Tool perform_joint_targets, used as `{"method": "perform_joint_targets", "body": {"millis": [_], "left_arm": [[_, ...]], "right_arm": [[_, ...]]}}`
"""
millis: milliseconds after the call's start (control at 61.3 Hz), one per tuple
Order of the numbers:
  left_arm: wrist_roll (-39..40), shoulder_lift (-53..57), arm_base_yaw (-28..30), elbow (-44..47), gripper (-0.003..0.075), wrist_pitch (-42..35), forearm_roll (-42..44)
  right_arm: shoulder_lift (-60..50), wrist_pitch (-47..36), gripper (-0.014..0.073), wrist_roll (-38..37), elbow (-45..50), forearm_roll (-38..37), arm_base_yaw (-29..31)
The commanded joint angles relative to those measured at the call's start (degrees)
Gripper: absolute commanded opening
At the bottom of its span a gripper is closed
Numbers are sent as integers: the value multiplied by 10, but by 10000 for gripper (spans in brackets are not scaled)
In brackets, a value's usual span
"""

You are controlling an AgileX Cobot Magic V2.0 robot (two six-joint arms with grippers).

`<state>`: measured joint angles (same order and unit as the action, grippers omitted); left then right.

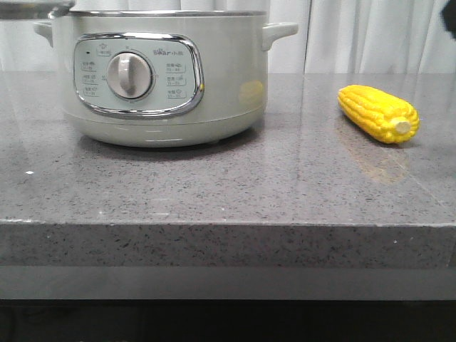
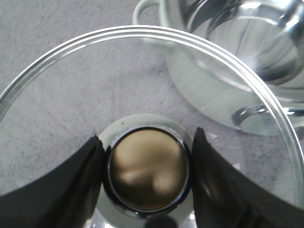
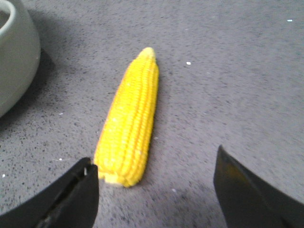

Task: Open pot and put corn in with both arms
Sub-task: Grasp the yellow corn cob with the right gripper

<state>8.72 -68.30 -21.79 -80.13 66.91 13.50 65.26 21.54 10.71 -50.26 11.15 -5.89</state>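
Observation:
I carry on lowering my right gripper and close it near the stub end (image 1: 400,127), because the yellow corn (image 1: 376,112) is clear of the pot and its narrow width faces the open fingers.
The pale grey-green pot (image 1: 164,78) stands at the back left of the counter with its top uncovered; its shiny inside shows in the left wrist view (image 2: 237,57). My left gripper (image 2: 147,137) is shut on the brown knob (image 2: 147,171) of the glass, steel-rimmed lid (image 2: 142,34) and holds it off to the pot's left; the lid's edge shows at the top left of the front view (image 1: 39,8). The yellow corn (image 1: 377,112) lies on the counter to the right. My right gripper (image 3: 156,159) is open just above the corn's stub end (image 3: 130,123), not touching it.
The grey speckled stone counter (image 1: 228,192) has its front edge near the camera. A white curtain (image 1: 356,32) hangs behind. The pot's side (image 3: 14,52) is close beside the corn in the right wrist view.

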Motion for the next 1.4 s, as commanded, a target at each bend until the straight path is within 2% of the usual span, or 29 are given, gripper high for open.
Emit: {"method": "perform_joint_targets", "body": {"millis": [0,180,326,686,930,1012,1143,1241,1388], "left_arm": [[10,24,19,-6,208,-68,16],[10,24,38,-4,208,-77,-16],[10,24,38,-4,208,-83,-21],[10,24,38,-4,208,-87,-33],[10,24,38,-4,208,-87,-33],[10,24,38,-4,208,-87,-33],[10,24,38,-4,208,-87,-33],[10,24,38,-4,208,-87,-33],[10,24,38,-4,208,-87,-33]], "right_arm": [[31,-37,531,2,-44,-1,-8],[114,-21,535,2,-94,1,-17],[173,15,612,2,-143,9,-19],[266,65,611,2,-219,28,-19],[289,80,605,2,-231,37,-19],[289,80,559,2,-231,37,-19],[289,83,369,2,-231,37,-19],[289,83,265,2,-231,37,-19],[289,82,179,2,-231,37,-19]]}}
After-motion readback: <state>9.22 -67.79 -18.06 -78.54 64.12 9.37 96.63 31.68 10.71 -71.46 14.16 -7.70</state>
